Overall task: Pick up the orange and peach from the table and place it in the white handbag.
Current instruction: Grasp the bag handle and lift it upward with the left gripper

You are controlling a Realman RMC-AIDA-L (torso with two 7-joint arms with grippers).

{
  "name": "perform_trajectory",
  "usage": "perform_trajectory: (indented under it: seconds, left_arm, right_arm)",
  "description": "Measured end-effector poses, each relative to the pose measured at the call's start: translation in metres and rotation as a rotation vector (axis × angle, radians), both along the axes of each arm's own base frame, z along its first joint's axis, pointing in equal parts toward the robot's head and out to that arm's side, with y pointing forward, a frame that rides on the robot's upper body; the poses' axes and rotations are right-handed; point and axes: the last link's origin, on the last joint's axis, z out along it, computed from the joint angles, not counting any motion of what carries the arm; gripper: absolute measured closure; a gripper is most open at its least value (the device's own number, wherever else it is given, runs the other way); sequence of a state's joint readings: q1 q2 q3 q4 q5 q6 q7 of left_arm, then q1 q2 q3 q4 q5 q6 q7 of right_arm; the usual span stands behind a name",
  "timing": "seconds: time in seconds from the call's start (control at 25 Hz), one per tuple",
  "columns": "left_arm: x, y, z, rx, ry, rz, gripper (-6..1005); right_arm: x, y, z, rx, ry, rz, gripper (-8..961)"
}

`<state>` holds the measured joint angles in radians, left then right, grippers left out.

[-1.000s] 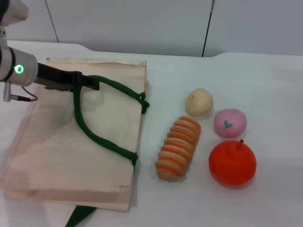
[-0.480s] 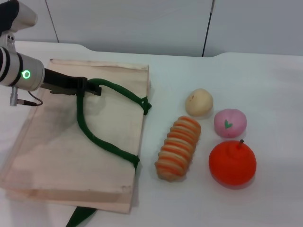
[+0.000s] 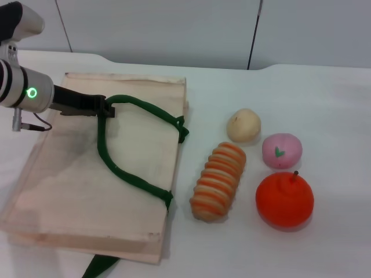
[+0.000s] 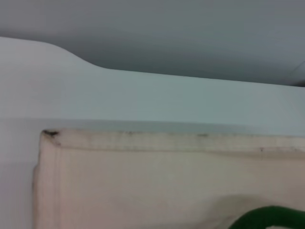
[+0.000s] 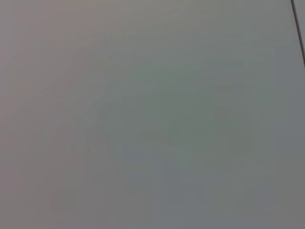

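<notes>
Next, I lift the handbag's green handle with my left gripper and keep the handbag's opening open while my right gripper takes the orange (image 3: 284, 200), because the white handbag's opening (image 3: 172, 179) lies nearly flat.
The white handbag (image 3: 75, 185) lies on the left of the table, its upper side lying flat. My left gripper (image 3: 103, 106) is shut on the bag's dark green handle (image 3: 124, 174) and holds it low on the bag. The bag's far edge (image 4: 167, 143) and a bit of the handle (image 4: 267, 217) show in the left wrist view. The orange (image 3: 284, 198) sits at the right front. The pink peach (image 3: 282, 150) sits just behind it. My right gripper is out of view.
An orange-and-cream striped oblong piece (image 3: 219, 181) lies between the bag and the orange. A pale beige ball (image 3: 243, 125) sits behind it, left of the peach. A second green strap (image 3: 98, 265) pokes out at the bag's near edge. A grey wall stands behind the table.
My left gripper has moved slightly right and closed on the green handle. The bag's upper side and its right edge have shifted right. The fruits have not moved.
</notes>
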<state>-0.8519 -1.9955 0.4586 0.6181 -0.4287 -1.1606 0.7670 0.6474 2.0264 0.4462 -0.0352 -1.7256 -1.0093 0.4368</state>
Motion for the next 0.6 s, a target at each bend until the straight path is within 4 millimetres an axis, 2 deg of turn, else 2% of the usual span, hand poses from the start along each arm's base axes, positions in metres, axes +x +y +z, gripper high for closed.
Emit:
perform_trajectory:
  seconds: [0.12,0.36,0.6]
  left_arm:
    - [-0.0008,-0.0001,-0.0007,0.006,-0.001,0.002,780]
    - [-0.0026,0.0004,-0.0003,0.023,-0.005,0.005,875]
    - [-0.0004,-0.0039,0.0071,0.067,-0.123,-0.039,876]
  right_arm:
    - [0.0,0.0,0.0,0.0,0.0,0.0,144]
    - [0.0003,0.0,0.0004,0.0,-0.003,0.0,149]
    - [-0.0024,-0.0032,-0.0023,-0.033,-0.039,0.042,153]
